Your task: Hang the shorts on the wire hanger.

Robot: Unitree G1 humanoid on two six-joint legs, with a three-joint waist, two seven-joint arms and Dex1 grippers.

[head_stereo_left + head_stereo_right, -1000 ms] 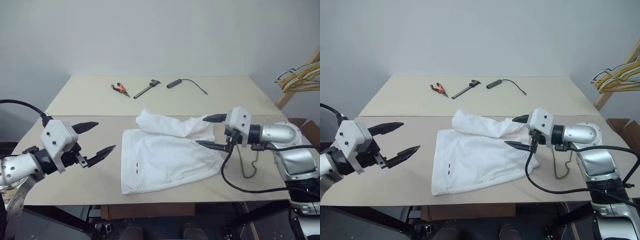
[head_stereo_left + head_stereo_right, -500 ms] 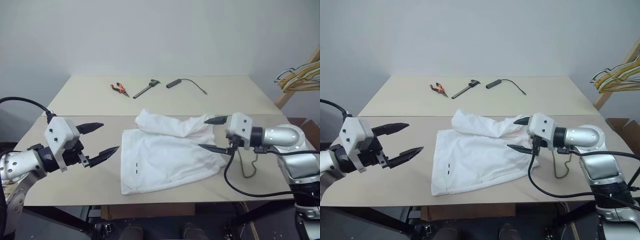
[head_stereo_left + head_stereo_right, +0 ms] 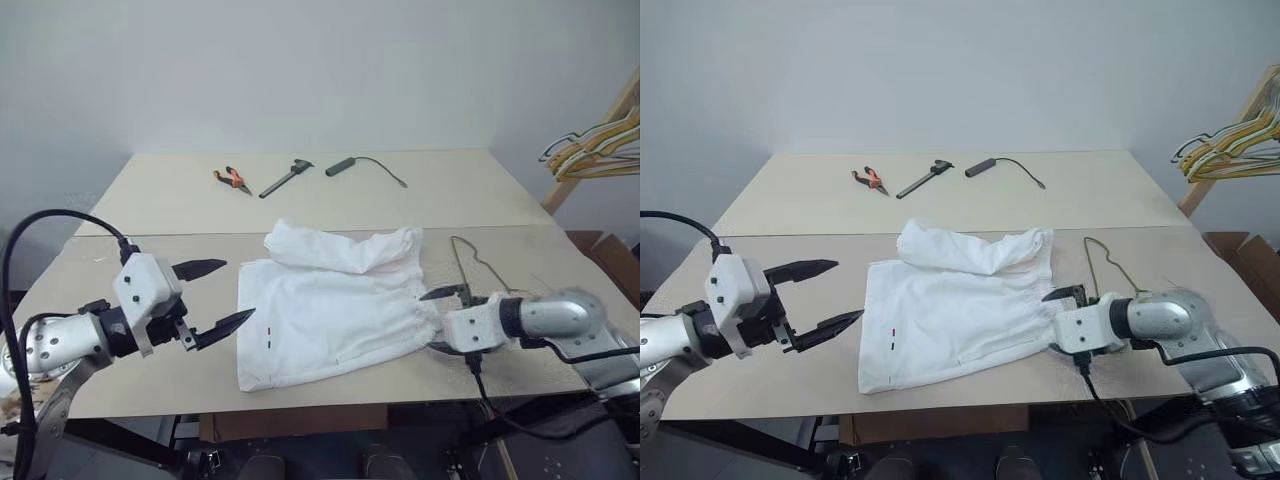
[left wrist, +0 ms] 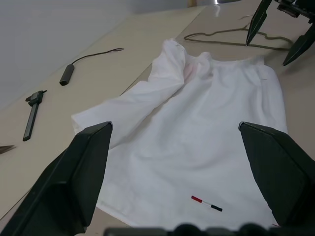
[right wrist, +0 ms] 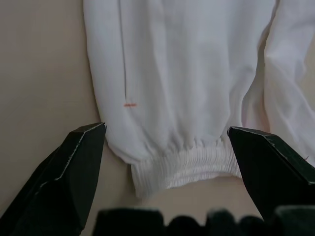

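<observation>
The far leg [image 3: 335, 247] is loosely folded over with a gap [image 5: 256, 83] along its fold, so it will spread open when I pull the shorts.
The white shorts [image 3: 330, 310] lie flat in the middle of the table, one leg folded over at the far side and the gathered waistband [image 5: 187, 164] towards the right. A small red and dark mark [image 4: 206, 202] shows near the hem. Just right of the waistband lies the thin wire hanger [image 3: 460, 262], flat on the table. My right gripper [image 3: 432, 320] hovers low at the waistband's edge, open and tilted down at the cloth, with nothing between its fingers. Left of the shorts, my left gripper [image 3: 240, 290] is open and empty, pointing at them.
Orange-handled pliers [image 3: 236, 179], a dark caliper-like tool [image 3: 285, 178] and a black stick on a cable [image 3: 345, 165] lie along the table's far side. A wooden rack with several hangers [image 3: 590, 150] stands beyond the right edge.
My right gripper has dropped, rolled and pulled back to the right, from above the shorts down to the waistband's edge, which uncovers the hanger. My left gripper has edged towards the shorts.
</observation>
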